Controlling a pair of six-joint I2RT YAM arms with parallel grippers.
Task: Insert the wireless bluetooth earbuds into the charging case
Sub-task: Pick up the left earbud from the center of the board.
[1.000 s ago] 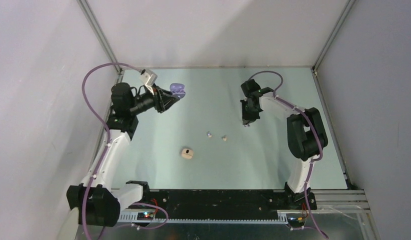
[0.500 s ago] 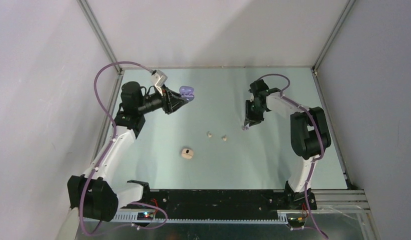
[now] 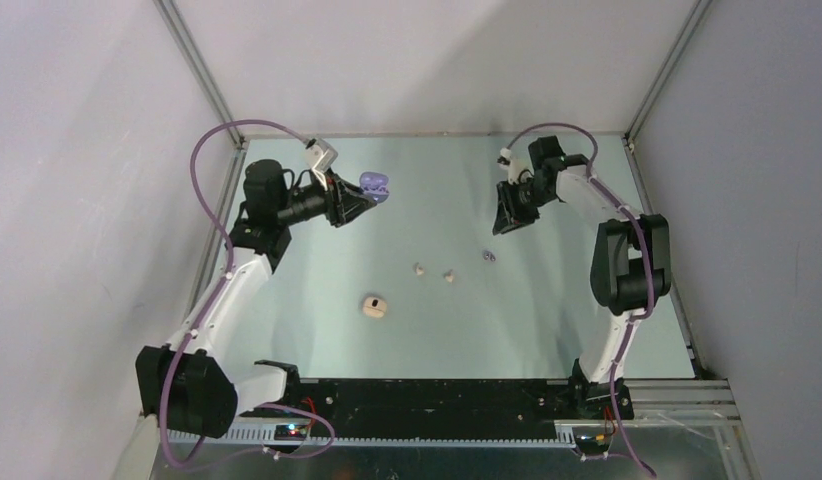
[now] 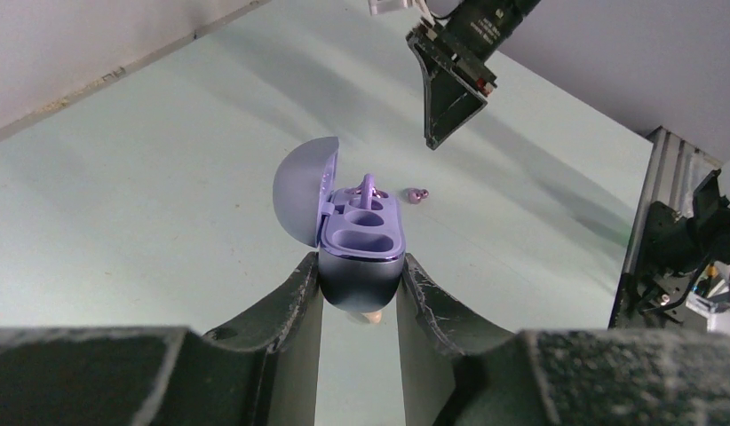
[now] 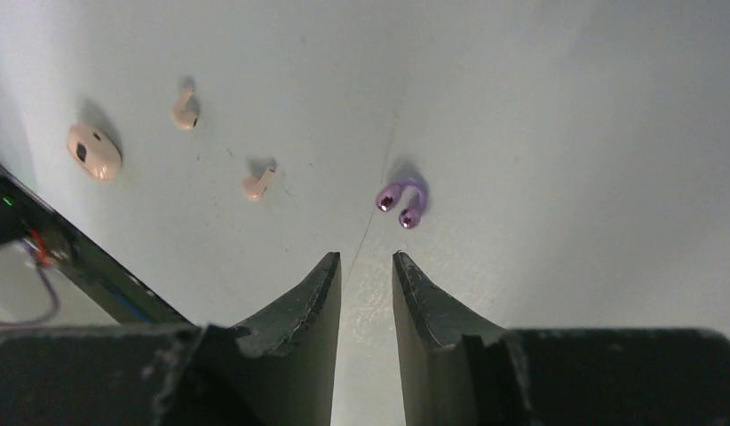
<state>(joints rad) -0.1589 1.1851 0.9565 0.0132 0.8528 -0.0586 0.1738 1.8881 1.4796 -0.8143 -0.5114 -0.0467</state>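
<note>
I expect the earbud's loose end to keep sticking out sideways when I carry the loose purple earbud, because a curved band joins its rounded ends.
My left gripper is shut on the open purple charging case, holding it above the far left of the table. In the left wrist view the case sits between my fingers with its lid swung left. Its near slot is empty and a purple earbud stands in the far slot. Another purple earbud lies loose on the table. My right gripper hovers open and empty just behind it. The right wrist view shows this bud ahead of the right gripper.
Two cream-beige earbuds lie mid-table, seen too in the right wrist view. A shut beige case rests nearer the front. Metal frame posts and grey walls border the table.
The right gripper opened, left the purple earbud on the table, then rose and drew back toward the far right. The left arm shifted slightly right with the case, then held still.
</note>
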